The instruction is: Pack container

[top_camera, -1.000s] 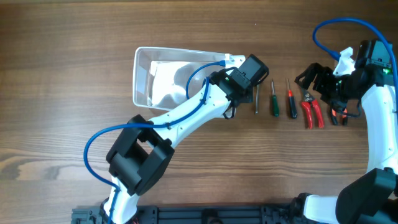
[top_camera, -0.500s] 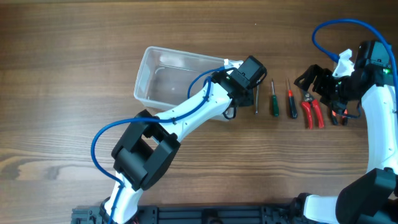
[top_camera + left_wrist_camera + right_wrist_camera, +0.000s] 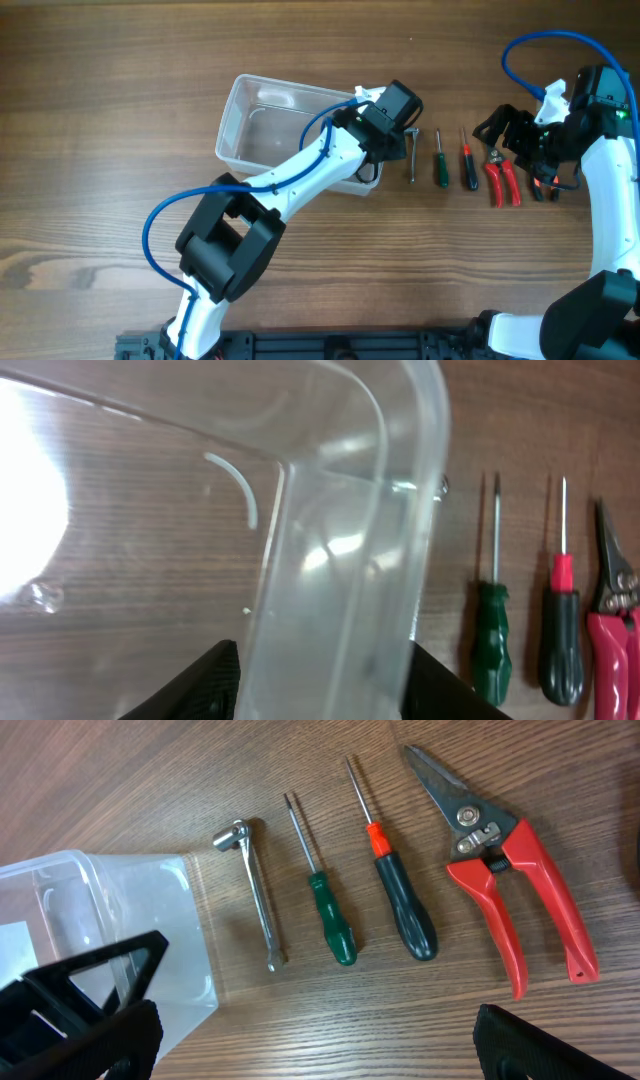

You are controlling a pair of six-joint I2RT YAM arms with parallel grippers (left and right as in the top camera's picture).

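Next, I take the ratchet-side (image 3: 374, 177) with my right gripper and the container's opposite end (image 3: 229, 118) with my left gripper, because my left gripper is reaching across the slanted container to that first side.
The container (image 3: 262, 128) is a clear plastic tub resting flat on the wooden table, left of centre. My left gripper (image 3: 378, 140) is part open at its right wall; in the left wrist view the wall (image 3: 330, 560) runs up between my two black jaws (image 3: 320, 685). My right gripper (image 3: 515, 128) is open and empty, hovering above the row of tools at the right. In the right wrist view its jaws (image 3: 320, 1040) are spread wide above bare table, with the container's corner (image 3: 120, 910) at the left.
Right of the container lie a silver ratchet (image 3: 411, 155), a green screwdriver (image 3: 439, 162), a black and red screwdriver (image 3: 467, 162) and red pliers (image 3: 502, 180). An orange-handled tool (image 3: 545, 186) lies partly under my right arm.
The container was tipped up a second ago and now sits flat, shifted slightly right. My left gripper has moved a little down with it. The right arm has not moved.
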